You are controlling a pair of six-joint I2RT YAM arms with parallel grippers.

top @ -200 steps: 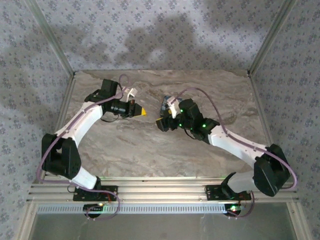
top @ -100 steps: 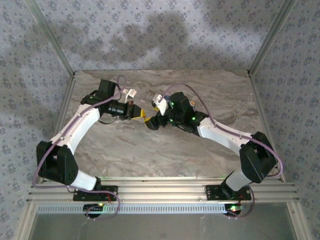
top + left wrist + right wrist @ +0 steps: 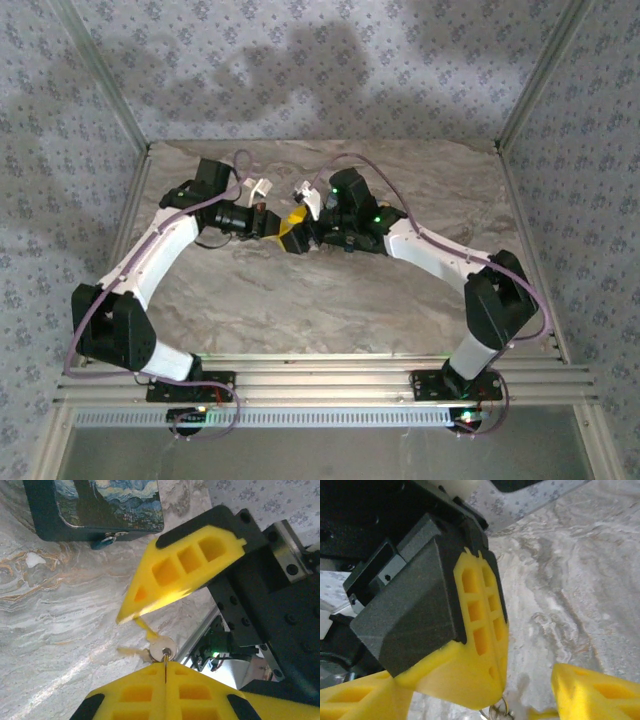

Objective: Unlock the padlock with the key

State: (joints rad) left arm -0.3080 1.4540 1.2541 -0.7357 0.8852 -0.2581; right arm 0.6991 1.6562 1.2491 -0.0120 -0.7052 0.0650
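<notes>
My left gripper pinches the key's ring while the blade (image 3: 143, 627) dangles. My right gripper should take the key (image 3: 161, 647), then my left gripper should grip it again.
The box (image 3: 107, 502), a dark block with a blue and yellow swirl print, lies on the marble top at the upper left of the left wrist view. A small bluish piece (image 3: 106, 540) juts from its near edge; what it is I cannot tell. My left gripper (image 3: 165, 666) (image 3: 283, 226) is shut on the key (image 3: 162, 647), whose round silver head and ring stick out past the fingertips. My right gripper (image 3: 303, 238) (image 3: 470, 692) is open, with its yellow fingers (image 3: 595, 692) on either side of the left gripper's tip. One right finger (image 3: 185, 570) hangs between the key and the box.
The two arms meet nose to nose at the back middle of the marble table (image 3: 300, 310). Aluminium frame posts (image 3: 128, 200) and patterned cloth walls close the table's left, right and back. The rail (image 3: 320, 385) with both arm bases runs along the near edge.
The right arm has swung left until its gripper straddles the left gripper's tip, and its jaws have narrowed a little. The left gripper has stayed shut, almost in place.
</notes>
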